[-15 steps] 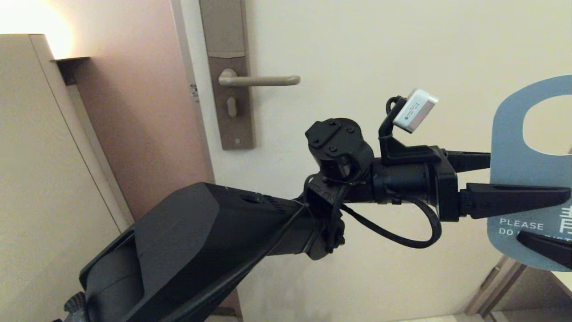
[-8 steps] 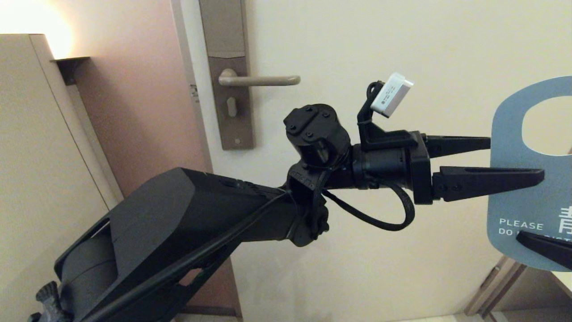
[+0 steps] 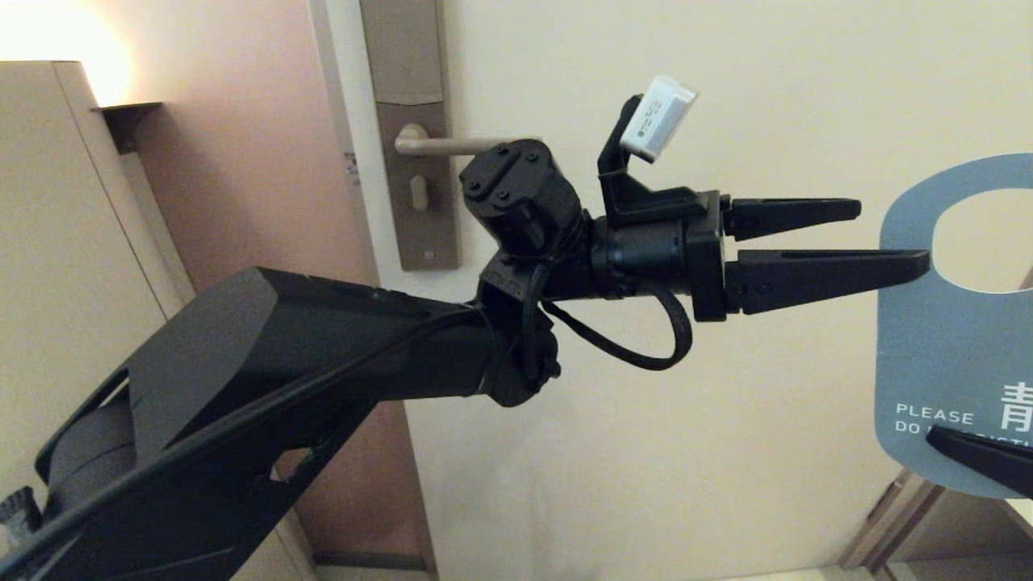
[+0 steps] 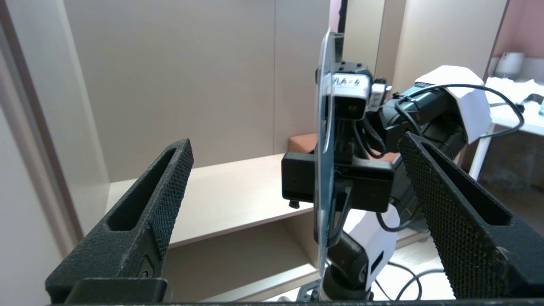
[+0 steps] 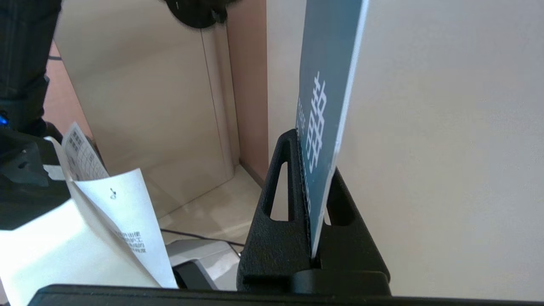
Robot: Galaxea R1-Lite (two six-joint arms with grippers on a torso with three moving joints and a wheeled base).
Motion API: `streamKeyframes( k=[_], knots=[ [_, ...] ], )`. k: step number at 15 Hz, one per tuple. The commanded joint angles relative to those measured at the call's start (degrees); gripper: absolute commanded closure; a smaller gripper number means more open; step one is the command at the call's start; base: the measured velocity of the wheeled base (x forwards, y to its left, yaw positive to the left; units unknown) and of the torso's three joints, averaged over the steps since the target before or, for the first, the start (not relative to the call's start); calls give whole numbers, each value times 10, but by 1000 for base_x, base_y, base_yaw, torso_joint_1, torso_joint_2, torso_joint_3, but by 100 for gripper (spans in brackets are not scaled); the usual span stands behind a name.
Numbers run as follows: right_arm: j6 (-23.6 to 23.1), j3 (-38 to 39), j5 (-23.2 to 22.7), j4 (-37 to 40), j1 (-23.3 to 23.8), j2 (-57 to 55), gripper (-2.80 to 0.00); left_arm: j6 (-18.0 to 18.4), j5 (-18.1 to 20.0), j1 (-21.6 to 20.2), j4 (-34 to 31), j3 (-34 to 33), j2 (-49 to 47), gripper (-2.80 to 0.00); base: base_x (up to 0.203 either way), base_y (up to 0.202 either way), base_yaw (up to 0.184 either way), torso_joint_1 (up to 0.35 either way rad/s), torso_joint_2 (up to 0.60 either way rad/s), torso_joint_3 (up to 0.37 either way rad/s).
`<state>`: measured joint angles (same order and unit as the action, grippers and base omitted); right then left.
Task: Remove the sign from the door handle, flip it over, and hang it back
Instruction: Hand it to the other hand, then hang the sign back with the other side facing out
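Observation:
The robot's right gripper is holding the sign's lower end [image 3: 917, 457] and the sign's hole hangs free, so the left gripper should go on backing away until the door handle [image 3: 460, 145] is clear.
The sign [image 3: 940, 355] hangs upright at the far right, blue face with "PLEASE DO" toward me, well away from the door handle [image 3: 432, 145]. My right gripper [image 5: 313, 158] is shut on the sign's lower end; one of its fingers [image 3: 980, 464] shows at the head view's edge. My left gripper [image 3: 894, 234] is open, pointing right at the sign's upper part, its near fingertip overlapping the sign's left edge. In the left wrist view the sign [image 4: 325, 140] stands edge-on ahead of the spread fingers [image 4: 170, 191], touching neither. My left wrist hides the handle's free end.
The handle's tall plate [image 3: 407, 73] sits on the cream door [image 3: 646, 452]. A pink wall strip [image 3: 258, 210] and a beige cabinet [image 3: 73, 258] lie to the left. A loose printed paper [image 5: 119, 204] shows near my right arm.
My left arm has risen and drawn back to the left, its open fingers sliding off the sign. The sign has dropped slightly in the right gripper's hold.

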<state>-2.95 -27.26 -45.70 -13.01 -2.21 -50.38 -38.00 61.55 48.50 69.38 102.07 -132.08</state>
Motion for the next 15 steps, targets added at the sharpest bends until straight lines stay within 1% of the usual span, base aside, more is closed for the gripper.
streamKeyframes(
  k=[1,6,13,14,15],
  knots=[
    [0,3,-2,-1,0,0,0,-2,10,-13,3,-7,22,-280,0,0,0,0,0,0],
    [-1,5,-2,-1,0,0,0,-2,14,-17,3,-35,48,-280,0,0,0,0,0,0],
    [-1,7,-1,-1,0,1,0,1,13,-12,5,-34,47,-280,0,0,0,0,0,0],
    [-1,7,-1,-1,0,1,0,2,12,-11,6,-33,46,-157,0,0,0,0,0,0],
    [-1,7,-1,-2,0,1,0,3,12,-11,6,-33,46,0,0,0,0,0,0,0]
  ],
)
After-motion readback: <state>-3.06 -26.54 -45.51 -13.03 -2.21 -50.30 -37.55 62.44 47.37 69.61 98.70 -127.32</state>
